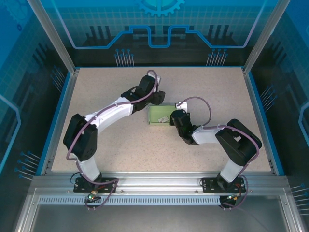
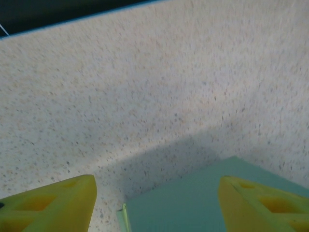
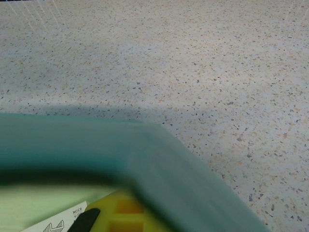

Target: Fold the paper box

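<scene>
The lid is over my right gripper's finger, which is inside the box (image 1: 163, 119), so my right gripper needs to move out first before my left gripper pushes the lid shut (image 2: 178, 208).
The paper box (image 1: 157, 116) is a small pale mint-green card shape lying mid-table. My left gripper (image 1: 157, 100) hovers at its far edge. In the left wrist view its yellow fingers (image 2: 58, 203) stand wide apart, open, with the box's flat green face (image 2: 193, 203) low between them and nothing gripped. My right gripper (image 1: 173, 117) is at the box's right end. In the right wrist view a blurred green wall of the box (image 3: 159, 159) curves close to the lens. A yellow finger (image 3: 125, 212) sits under it, inside the box, beside a white printed label (image 3: 53, 223). The jaws are shut.
The speckled beige table (image 1: 120, 145) has a blue border and aluminium posts at its corners. Both arm bases are bolted at the near edge. Open tabletop lies to the left, right and far side of the box.
</scene>
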`<move>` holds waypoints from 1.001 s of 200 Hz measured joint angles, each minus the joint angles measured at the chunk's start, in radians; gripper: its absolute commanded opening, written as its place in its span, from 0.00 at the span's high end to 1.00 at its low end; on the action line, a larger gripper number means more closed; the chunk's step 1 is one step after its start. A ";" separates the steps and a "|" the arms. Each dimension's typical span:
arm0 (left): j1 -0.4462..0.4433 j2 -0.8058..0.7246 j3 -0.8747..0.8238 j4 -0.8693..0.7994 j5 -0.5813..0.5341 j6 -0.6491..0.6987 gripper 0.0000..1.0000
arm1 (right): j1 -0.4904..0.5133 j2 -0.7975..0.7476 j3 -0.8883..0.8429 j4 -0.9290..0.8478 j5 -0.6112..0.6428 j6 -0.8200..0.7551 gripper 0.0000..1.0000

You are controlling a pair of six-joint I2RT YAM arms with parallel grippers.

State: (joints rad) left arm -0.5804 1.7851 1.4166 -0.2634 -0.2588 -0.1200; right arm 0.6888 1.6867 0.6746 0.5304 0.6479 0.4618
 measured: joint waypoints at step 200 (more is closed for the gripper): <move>-0.004 0.081 -0.026 -0.112 0.152 0.021 0.38 | 0.050 -0.136 -0.072 -0.132 -0.005 -0.072 0.64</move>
State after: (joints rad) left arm -0.5846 1.8664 1.3903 -0.3756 -0.1070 -0.0986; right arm 0.7383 1.5505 0.6029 0.3985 0.6430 0.3897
